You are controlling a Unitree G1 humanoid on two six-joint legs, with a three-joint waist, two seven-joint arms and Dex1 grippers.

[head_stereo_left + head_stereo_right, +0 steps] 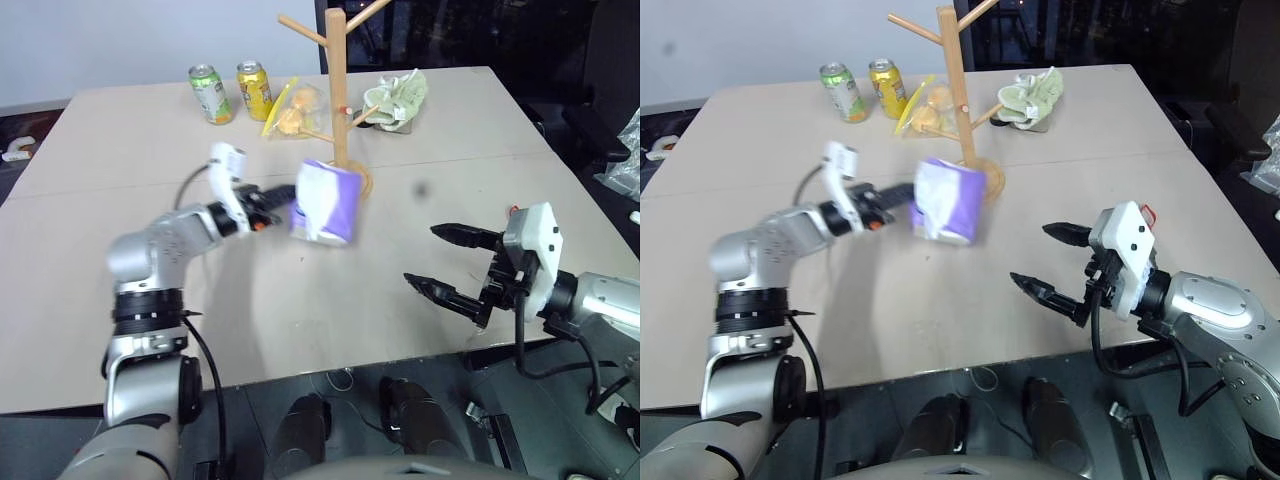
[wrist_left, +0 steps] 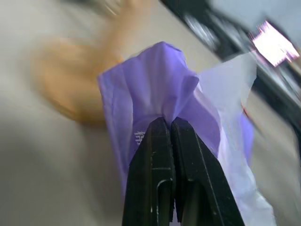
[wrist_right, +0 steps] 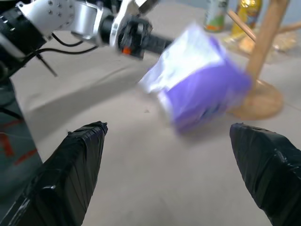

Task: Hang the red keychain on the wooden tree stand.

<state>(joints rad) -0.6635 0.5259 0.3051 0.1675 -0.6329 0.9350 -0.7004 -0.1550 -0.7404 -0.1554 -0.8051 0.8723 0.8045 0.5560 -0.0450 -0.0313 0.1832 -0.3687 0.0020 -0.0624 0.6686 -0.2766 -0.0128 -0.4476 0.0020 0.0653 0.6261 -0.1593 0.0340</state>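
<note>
My left gripper should keep carrying the purple packet (image 1: 330, 204) to the table's left side (image 1: 108, 195) until it rests, as the packet hangs clear and that spot is empty.
The wooden tree stand (image 1: 337, 90) rises on its round base at the middle rear of the table. A tiny red speck (image 1: 345, 108) sits on its pole by a peg; I cannot tell whether that is the red keychain. My left gripper (image 1: 290, 195) is shut on the top fold of a purple and white packet (image 1: 325, 203). It holds the packet in the air just in front of the stand's base. In the left wrist view the fingers (image 2: 157, 155) pinch the packet's wrapper (image 2: 160, 84). My right gripper (image 1: 420, 254) hovers open over the table's near right, with nothing between its fingers.
A green can (image 1: 211, 93) and a yellow can (image 1: 254, 90) stand at the back left. A clear snack bag (image 1: 292, 110) lies beside the stand, and a green cloth (image 1: 398, 98) lies behind it on the right. The table's front edge (image 1: 330, 368) runs close below both arms.
</note>
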